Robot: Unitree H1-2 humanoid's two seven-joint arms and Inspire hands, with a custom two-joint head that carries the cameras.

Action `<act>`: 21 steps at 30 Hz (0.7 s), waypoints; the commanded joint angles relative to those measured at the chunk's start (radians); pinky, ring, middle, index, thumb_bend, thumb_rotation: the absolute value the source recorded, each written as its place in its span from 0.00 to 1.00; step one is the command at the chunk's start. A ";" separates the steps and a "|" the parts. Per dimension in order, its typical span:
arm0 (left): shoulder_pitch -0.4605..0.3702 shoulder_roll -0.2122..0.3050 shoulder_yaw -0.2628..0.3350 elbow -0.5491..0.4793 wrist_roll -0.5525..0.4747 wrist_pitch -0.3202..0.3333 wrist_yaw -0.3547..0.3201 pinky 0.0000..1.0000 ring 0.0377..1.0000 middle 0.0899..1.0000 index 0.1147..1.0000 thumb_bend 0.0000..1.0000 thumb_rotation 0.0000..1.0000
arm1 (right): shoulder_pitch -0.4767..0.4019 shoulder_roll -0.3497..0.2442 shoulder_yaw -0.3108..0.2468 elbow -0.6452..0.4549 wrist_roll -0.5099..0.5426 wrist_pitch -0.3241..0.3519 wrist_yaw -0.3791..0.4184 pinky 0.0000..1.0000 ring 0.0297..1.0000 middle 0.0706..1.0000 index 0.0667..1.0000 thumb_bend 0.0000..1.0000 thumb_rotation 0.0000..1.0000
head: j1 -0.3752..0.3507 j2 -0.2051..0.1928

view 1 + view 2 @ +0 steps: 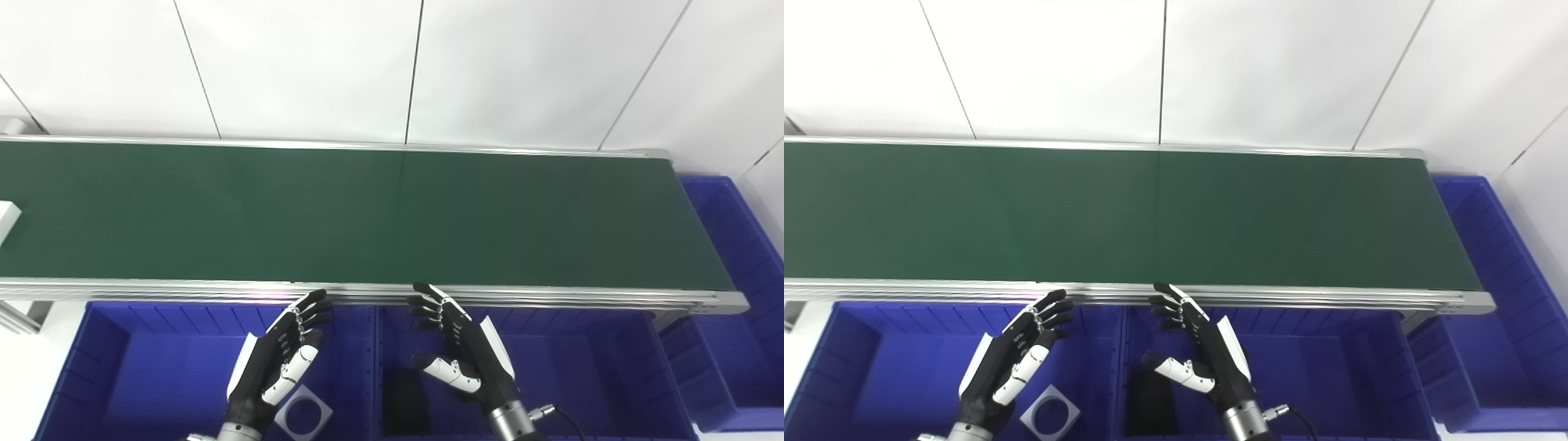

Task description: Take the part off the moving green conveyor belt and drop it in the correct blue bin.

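The belt's white part [7, 219] will show a matching hole when the robot lifts it, because a white square with a round hole [303, 414] lies in the bin.
The green conveyor belt [367, 214] runs across the view. A white part [7, 220] shows at the belt's far left edge in the left eye view, cut off by the picture's edge. My left hand [278, 361] hovers open over the left blue bin [122, 367], palm inward, holding nothing. Over the middle blue bin [582, 367] my right hand [462, 352] is open too. Both hands stay below the belt's near rail, far from the part.
A white square part with a round hole [303, 415] lies in the left bin. A black part [404, 398] lies in the middle bin. A third blue bin [735, 257] stands at the belt's right end. An aluminium rail [551, 297] borders the belt's near side.
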 commanded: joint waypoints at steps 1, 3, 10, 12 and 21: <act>-0.008 -0.011 -0.004 -0.017 0.006 -0.035 0.013 0.73 0.78 0.80 0.83 0.57 0.70 | -0.007 0.003 -0.004 -0.026 0.011 -0.039 0.005 0.70 0.75 0.79 0.86 0.74 0.67 | 0.000 -0.001; -0.009 -0.011 -0.005 -0.014 0.006 -0.043 0.013 0.74 0.78 0.81 0.83 0.57 0.71 | -0.008 0.003 -0.005 -0.025 0.016 -0.039 0.007 0.69 0.75 0.79 0.86 0.74 0.67 | 0.002 -0.002; -0.013 -0.009 -0.006 -0.004 0.003 -0.052 0.015 0.74 0.78 0.81 0.83 0.58 0.71 | -0.009 0.001 -0.006 -0.023 0.016 -0.042 0.009 0.69 0.74 0.79 0.86 0.73 0.66 | 0.004 -0.004; -0.012 -0.011 -0.006 -0.005 0.000 -0.049 0.015 0.74 0.78 0.81 0.83 0.58 0.71 | -0.008 0.001 -0.006 -0.026 0.014 -0.039 0.009 0.68 0.74 0.79 0.86 0.73 0.66 | 0.004 -0.004; -0.017 -0.011 -0.005 0.008 -0.001 -0.058 0.013 0.74 0.78 0.81 0.83 0.58 0.70 | -0.014 0.002 -0.006 -0.011 0.017 -0.047 0.010 0.68 0.74 0.78 0.86 0.73 0.65 | 0.021 -0.013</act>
